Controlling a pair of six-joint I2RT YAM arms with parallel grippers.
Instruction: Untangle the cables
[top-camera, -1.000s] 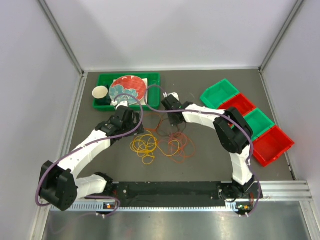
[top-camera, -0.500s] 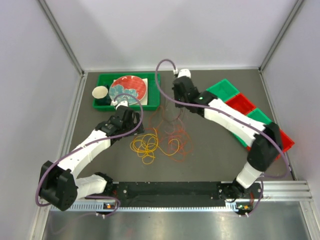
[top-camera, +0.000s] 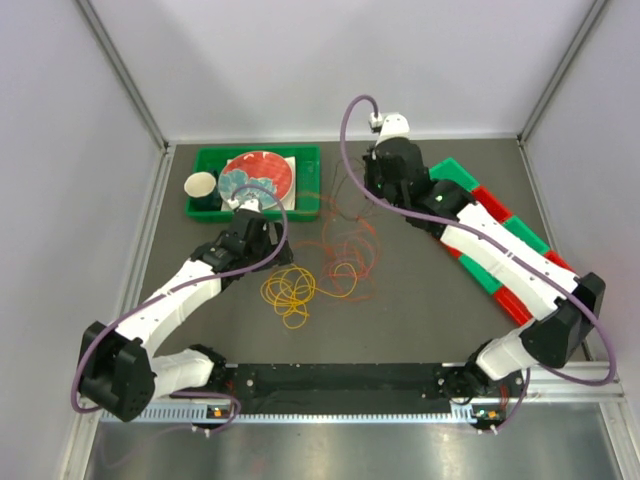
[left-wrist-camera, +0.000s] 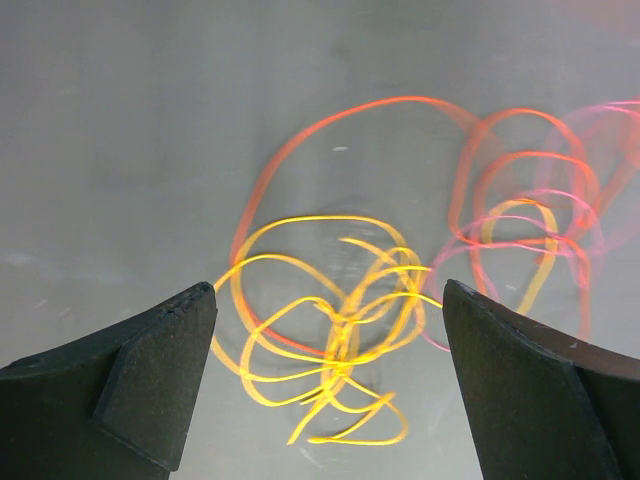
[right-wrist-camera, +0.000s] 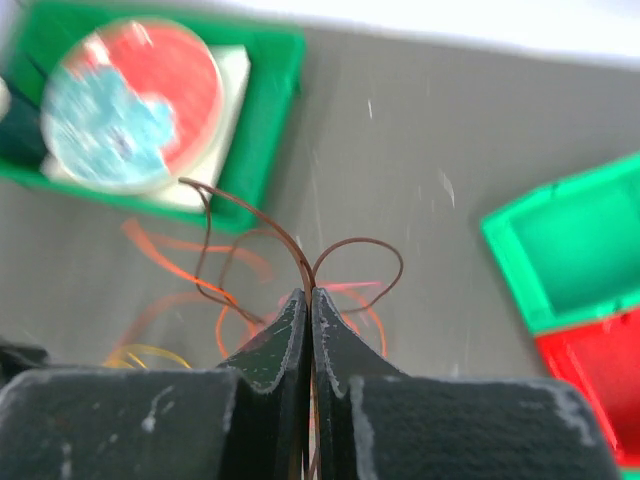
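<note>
The orange loops (top-camera: 348, 250) are loose and spread wide, so I expect the dark maroon cable (top-camera: 350, 200) to slide free when I pull the orange loops away.
The cables lie mid-table: a yellow bundle (top-camera: 288, 290) and orange and red loops (top-camera: 345, 255). My left gripper (top-camera: 274, 257) hangs open over the yellow bundle (left-wrist-camera: 340, 320), its fingers (left-wrist-camera: 150, 370) on either side and not touching it. Orange (left-wrist-camera: 330, 130) and red loops (left-wrist-camera: 530, 200) lie beyond. My right gripper (top-camera: 375, 188) is raised at the back and shut on a dark maroon cable (right-wrist-camera: 290, 245), whose loops stand above the fingertips (right-wrist-camera: 310, 295). The strand trails down to the tangle (top-camera: 335, 205).
A green tray (top-camera: 305, 155) at the back left holds a red and blue plate (top-camera: 256, 176) and a cup (top-camera: 200, 185). A row of green (top-camera: 445, 170) and red bins (top-camera: 490, 195) runs along the right, partly under my right arm. The tray (right-wrist-camera: 270, 100) and a green bin (right-wrist-camera: 570, 240) show in the right wrist view.
My right arm has stretched out and risen toward the back, pulling the maroon cable up and away from the tangle. The orange and red loops have shifted. The left arm has stayed put.
</note>
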